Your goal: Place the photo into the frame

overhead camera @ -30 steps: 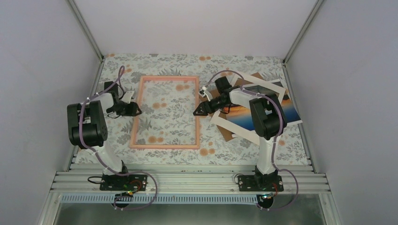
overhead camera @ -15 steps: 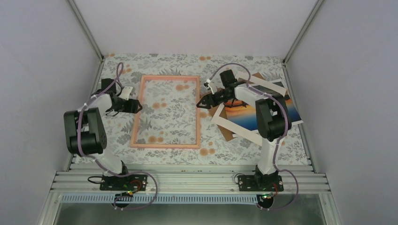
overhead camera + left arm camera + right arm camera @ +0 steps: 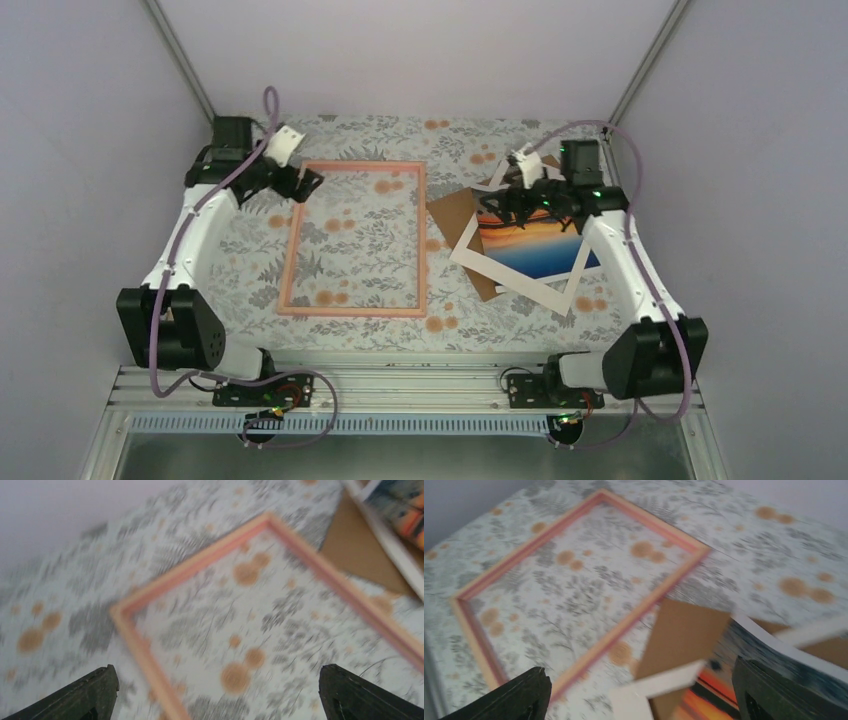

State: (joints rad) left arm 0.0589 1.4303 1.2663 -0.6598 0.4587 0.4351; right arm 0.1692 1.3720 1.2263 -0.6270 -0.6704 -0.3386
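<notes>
My left gripper goes on across the frame and closes on the white mat's frame-side corner (image 3: 457, 255), because that corner is clear of the sunset photo.
The pink-orange frame (image 3: 290, 240) lies flat on the left half of the floral cloth, with the cloth showing through its pane. To its right the sunset photo (image 3: 535, 245) lies under a tilted white mat (image 3: 500, 280), on a brown board (image 3: 452, 212). My left gripper (image 3: 310, 182) hovers open by the frame's far left corner; that corner (image 3: 190, 565) shows ahead of the empty left gripper (image 3: 218, 700). My right gripper (image 3: 490, 205) hangs open over the photo's far edge. In its view the right gripper (image 3: 641, 695) is empty above the board (image 3: 684, 630), mat (image 3: 664, 680) and photo (image 3: 704, 705), with the frame (image 3: 524, 547) beyond.
Grey walls close in the cloth on three sides, with metal posts (image 3: 185, 65) at the back corners. An aluminium rail (image 3: 400, 385) carrying both arm bases runs along the near edge. The brown board's left corner touches the frame's right side.
Both arms have reached out toward the back. The left gripper rose to the frame's far left corner, the right gripper swung right over the photo stack. Both sets of jaws widened.
</notes>
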